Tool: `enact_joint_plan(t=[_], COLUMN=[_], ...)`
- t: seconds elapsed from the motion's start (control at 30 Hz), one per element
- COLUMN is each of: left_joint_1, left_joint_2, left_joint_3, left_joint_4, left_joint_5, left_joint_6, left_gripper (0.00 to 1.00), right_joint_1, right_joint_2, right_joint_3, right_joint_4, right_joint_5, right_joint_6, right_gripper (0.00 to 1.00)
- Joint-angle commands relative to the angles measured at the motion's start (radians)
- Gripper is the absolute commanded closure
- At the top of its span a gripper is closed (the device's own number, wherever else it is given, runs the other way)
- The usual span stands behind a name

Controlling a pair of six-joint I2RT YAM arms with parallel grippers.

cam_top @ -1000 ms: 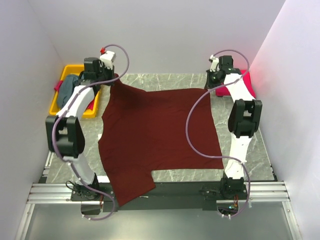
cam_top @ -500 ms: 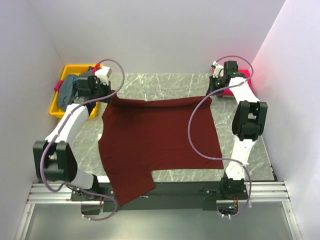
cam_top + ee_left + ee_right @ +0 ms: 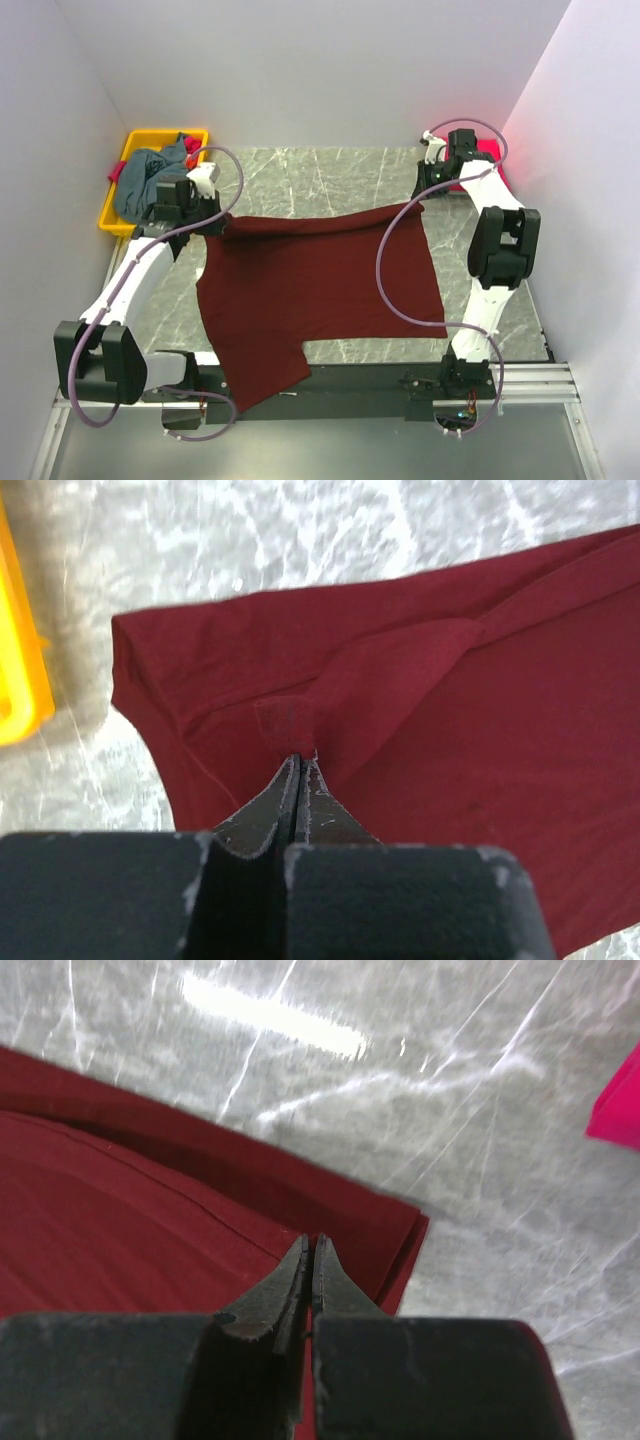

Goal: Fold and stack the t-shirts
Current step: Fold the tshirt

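My left gripper should keep lowering the t-shirt's corner toward the t-shirt's body [image 3: 234, 268] and let go there, because the maroon t-shirt's far edge [image 3: 320, 224] is tight and its body is spread flat.
The dark maroon t-shirt [image 3: 310, 290] lies spread on the marble table, one sleeve hanging over the near edge. My left gripper [image 3: 218, 224] is shut on its far left corner and holds the pinched fold [image 3: 290, 720] a little above the table. My right gripper [image 3: 424, 197] is shut on the far right corner, where the cloth [image 3: 120, 1220] lies doubled over itself. The far edge runs taut between the two grippers. The grey-blue t-shirt [image 3: 148, 180] lies crumpled in the yellow bin. The bright pink-red t-shirt [image 3: 488, 152] lies at the far right, partly behind my right arm.
The yellow bin [image 3: 150, 134] stands on the table at its far left corner; its wall shows in the left wrist view [image 3: 15, 670]. Bare marble [image 3: 330, 170] lies beyond the shirt's far edge. White walls close in on three sides.
Both grippers have moved toward the near side, carrying the maroon shirt's far edge with them. The far edge now lies lower on the table and more bare marble shows behind it.
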Motion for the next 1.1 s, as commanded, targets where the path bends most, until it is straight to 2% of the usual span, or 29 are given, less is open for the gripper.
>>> enact_joint_plan(t=[0.0, 0.23, 1.07], left_joint_1=[-0.003, -0.013, -0.041], left_joint_2=[-0.031, -0.038, 0.138], left_joint_3=[-0.017, -0.062, -0.073], left_joint_4=[-0.025, -0.053, -0.18], left_joint_5=[-0.029, -0.036, -0.037], left_joint_6=[-0.016, -0.005, 0.25], left_gripper=[1.0, 1.0, 1.0], right_joint_1=[-0.007, -0.01, -0.012], right_joint_2=[-0.082, -0.108, -0.094], right_joint_3=[-0.041, -0.099, -0.25], right_joint_4=[0.003, 0.005, -0.023], right_joint_5=[-0.013, 0.0, 0.032], right_joint_6=[-0.034, -0.066, -0.179], right_gripper=[1.0, 1.0, 1.0])
